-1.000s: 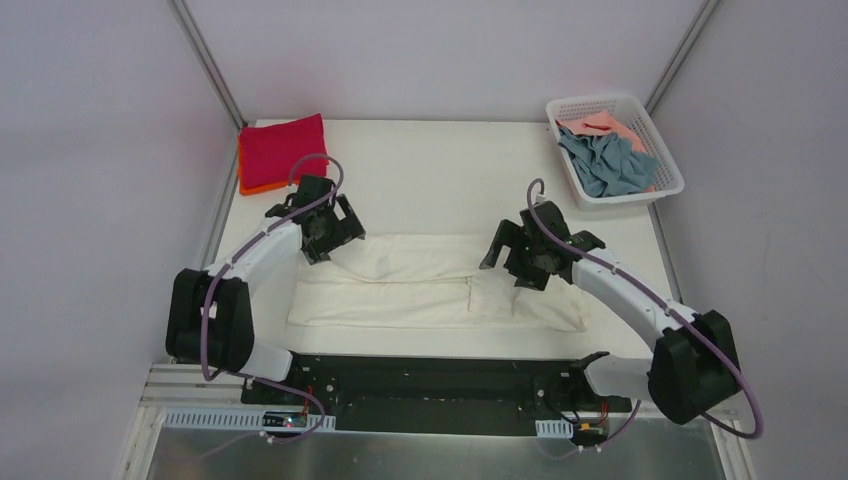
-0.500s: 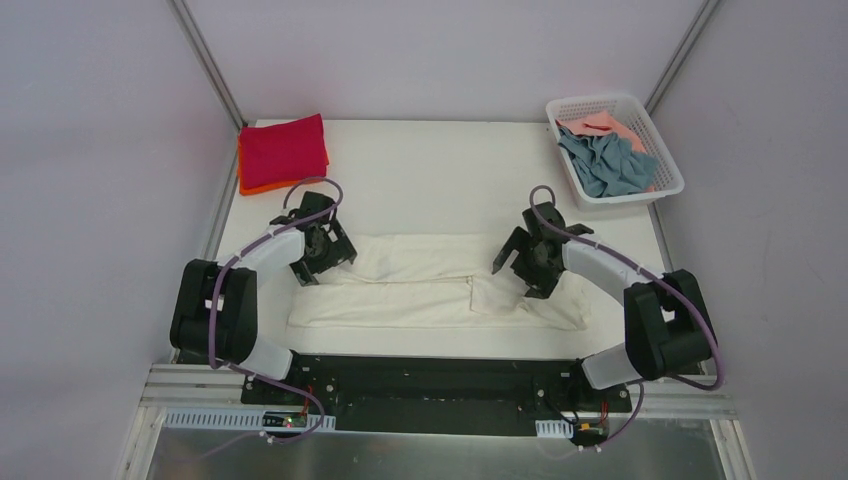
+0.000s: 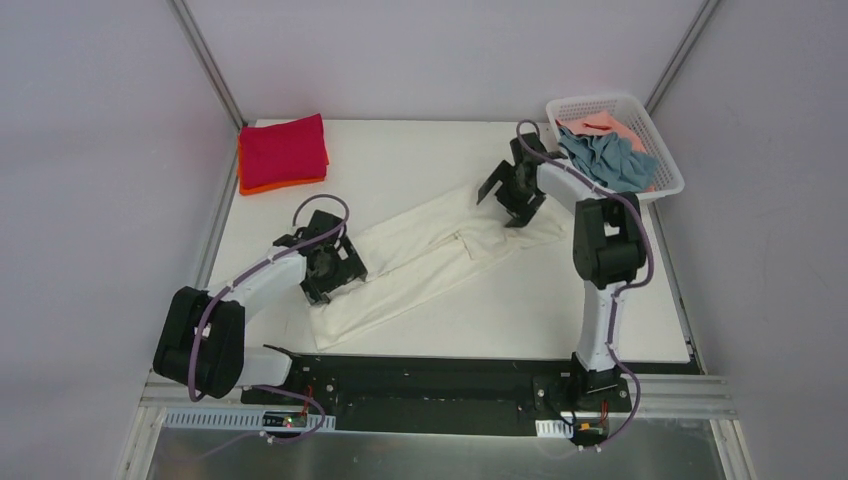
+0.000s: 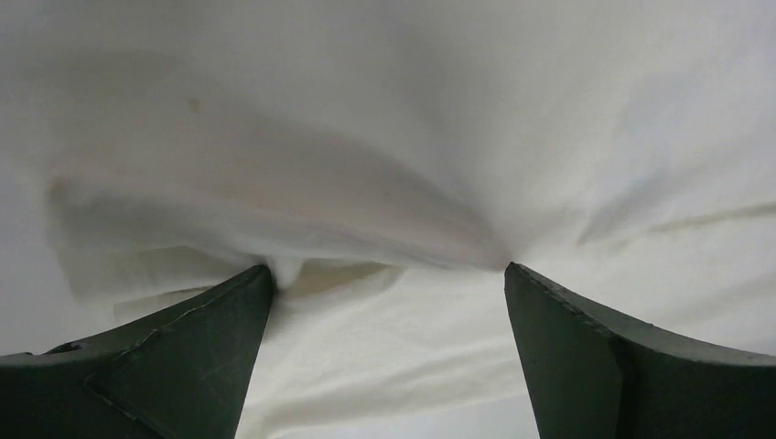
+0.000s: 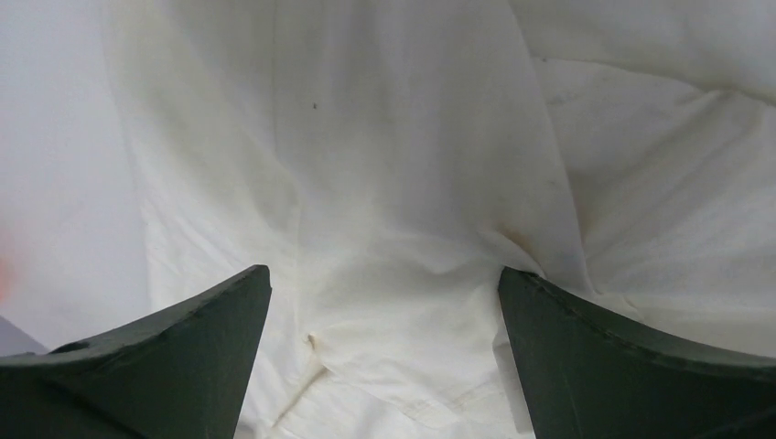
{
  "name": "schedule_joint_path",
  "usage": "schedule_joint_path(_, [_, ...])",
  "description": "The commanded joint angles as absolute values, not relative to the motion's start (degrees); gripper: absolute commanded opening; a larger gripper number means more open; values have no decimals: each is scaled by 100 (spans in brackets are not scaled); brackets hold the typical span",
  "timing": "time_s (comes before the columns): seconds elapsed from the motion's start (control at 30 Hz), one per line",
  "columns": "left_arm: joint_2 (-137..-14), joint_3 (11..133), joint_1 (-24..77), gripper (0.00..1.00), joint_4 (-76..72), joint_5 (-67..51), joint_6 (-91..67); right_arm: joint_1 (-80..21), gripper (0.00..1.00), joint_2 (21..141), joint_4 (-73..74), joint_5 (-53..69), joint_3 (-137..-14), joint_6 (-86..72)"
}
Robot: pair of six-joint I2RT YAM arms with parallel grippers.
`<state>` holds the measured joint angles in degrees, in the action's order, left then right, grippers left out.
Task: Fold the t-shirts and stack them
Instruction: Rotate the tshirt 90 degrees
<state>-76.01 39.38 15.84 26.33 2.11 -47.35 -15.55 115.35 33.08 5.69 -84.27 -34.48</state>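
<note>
Next, I turn the folded cream-white t-shirt (image 3: 418, 262) straight with both grippers before the next fold, with my left gripper sliding its near end (image 3: 342, 322) toward the middle, because the t-shirt is lying diagonally.
The large cream-white t-shirt (image 3: 420, 255) lies folded into a long band, running diagonally from near left to far right. My left gripper (image 3: 330, 265) sits low on its near-left end, jaws spread wide with cloth bunched between the fingertips (image 4: 386, 270). My right gripper (image 3: 515, 195) sits on its far-right end, jaws also wide apart over creased cloth (image 5: 384, 270). A folded crimson red t-shirt (image 3: 283, 150) lies on a folded orange one (image 3: 262, 186) at the back left. A grey-blue t-shirt (image 3: 605, 160) and a salmon pink one (image 3: 610, 127) lie crumpled in the basket.
The white plastic mesh basket (image 3: 612, 105) stands at the back right corner, just right of my right gripper. The table (image 3: 420, 160) is white, with grey walls close on both sides and a black rail along the near edge.
The cream-white shirt has swung from lying straight along the front to a diagonal. My right gripper moved far back toward the basket. My left gripper moved slightly nearer and to the right.
</note>
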Motion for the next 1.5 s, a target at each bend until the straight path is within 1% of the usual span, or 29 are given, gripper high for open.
schedule_joint_path(0.0, [-7829,3764,2499,99,3050,-869,-5337,-1547,99,13065,3348,910,-10376,-3016])
schedule_joint_path(0.07, [-7957,3880,3024,99,3052,-1088,-5439,-1562,99,13735,3493,1232,-11559,-2803])
schedule_joint_path(0.17, [-8137,4066,3540,99,3050,-1413,-5403,-1578,99,14798,3859,1927,-13635,-2564])
schedule_joint_path(0.23, [-8164,4241,3836,99,3054,-1638,-5297,-1625,99,15173,3508,2252,-14347,-2452])
schedule_joint_path(0.27, [-8173,4354,3992,99,3043,-1752,-5221,-1659,99,15193,3036,2401,-14317,-2286])
schedule_joint_path(0.4, [-8334,5032,4578,99,3033,-1876,-4910,-1758,99,14848,1312,2448,-13502,-2210])
schedule_joint_path(0.47, [-8472,5370,4729,99,3033,-1924,-4807,-1826,99,14938,1077,2493,-13825,-1854])
schedule_joint_path(0.5, [-8519,5514,4758,99,3026,-1969,-4728,-1883,99,14989,1099,2285,-14083,-1464])
schedule_joint_path(0.57, [-8481,5790,4810,99,3015,-1977,-4608,-2011,99,14994,1166,1207,-14503,-428])
schedule_joint_path(0.6, [-8411,5879,4842,99,3027,-2013,-4512,-2073,99,14924,1026,592,-14525,155])
schedule_joint_path(0.67, [-8171,5952,4860,99,3023,-2086,-4329,-2164,99,14630,679,-362,-14334,1051])
schedule_joint_path(0.73, [-7828,5875,4858,99,3078,-1784,-4208,-2234,99,14220,639,-826,-14036,1528])
schedule_joint_path(0.77, [-7658,5830,4850,99,3174,-1445,-4175,-2256,99,13955,690,-872,-13803,1447])
schedule_joint_path(0.87, [-7339,5746,4786,99,3528,-400,-4108,-2307,99,13183,1274,-336,-13078,845])
schedule_joint_path(0.97, [-7267,5570,4444,99,3625,223,-4111,-2422,99,12452,1762,-304,-12243,-148])
schedule_joint_path(1.07, [-7496,5357,3896,99,3543,137,-4168,-2467,99,11822,2257,-287,-11338,-1381])
schedule_joint_path(1.17, [-7918,5266,3674,99,3454,-145,-4065,-2527,99,11483,2777,227,-10659,-2224])
schedule_joint_path(1.27, [-8365,5144,3674,99,3128,-687,-3944,-2822,100,11239,2816,478,-9860,-2470])
schedule_joint_path(1.33, [-8570,5084,3677,99,2980,-919,-3913,-3005,99,11133,2526,532,-9366,-2533])
schedule_joint_path(1.4, [-8671,4997,3699,99,2854,-1066,-3919,-3078,99,11226,2424,592,-9230,-2672])
schedule_joint_path(1.47, [-8700,4924,3756,99,2745,-1151,-3939,-3090,99,11521,2600,619,-9417,-2714])
